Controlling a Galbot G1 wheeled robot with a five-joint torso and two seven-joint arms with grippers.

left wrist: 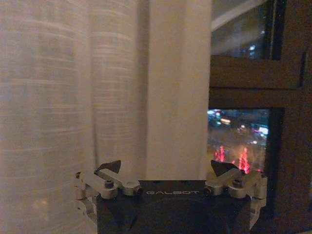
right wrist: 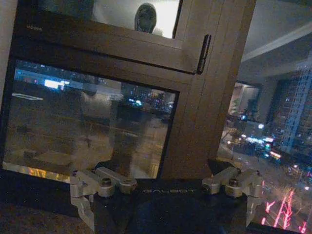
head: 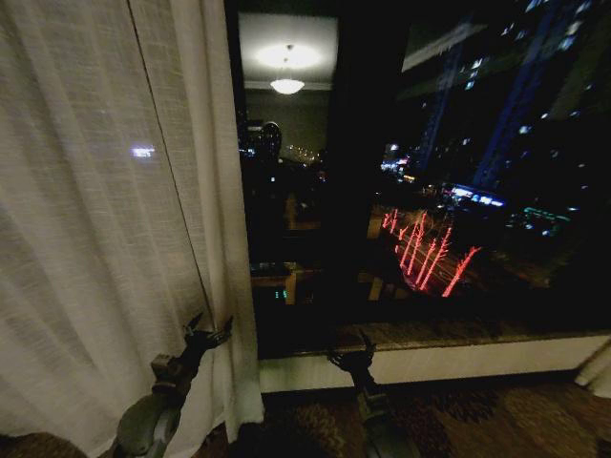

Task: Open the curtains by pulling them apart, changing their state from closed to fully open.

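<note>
I should expect more window glass hidden behind the sheer cream curtain [head: 105,248] when I pull it aside, because a city light [head: 142,152] shines through it.
One sheer cream curtain [head: 95,239] hangs bunched at the left of the head view, its inner edge ending near the dark window glass. A sliver of pale fabric [head: 600,370] shows at the lower right corner. My left gripper [head: 209,333] is open, low down at the curtain's inner edge, against the fabric. From the left wrist, the pleated curtain [left wrist: 73,87] hangs just beyond the open left gripper [left wrist: 165,168]. My right gripper [head: 351,353] is open in front of the window sill, holding nothing. Seen from its own wrist, the right gripper [right wrist: 163,168] faces the glass.
The bare night window spans the middle and right, with city lights and a reflected ceiling lamp [head: 286,84]. A pale sill [head: 430,361] runs below it, above patterned carpet [head: 477,410]. A dark frame post [right wrist: 209,107] with a handle [right wrist: 204,53] stands ahead of the right gripper.
</note>
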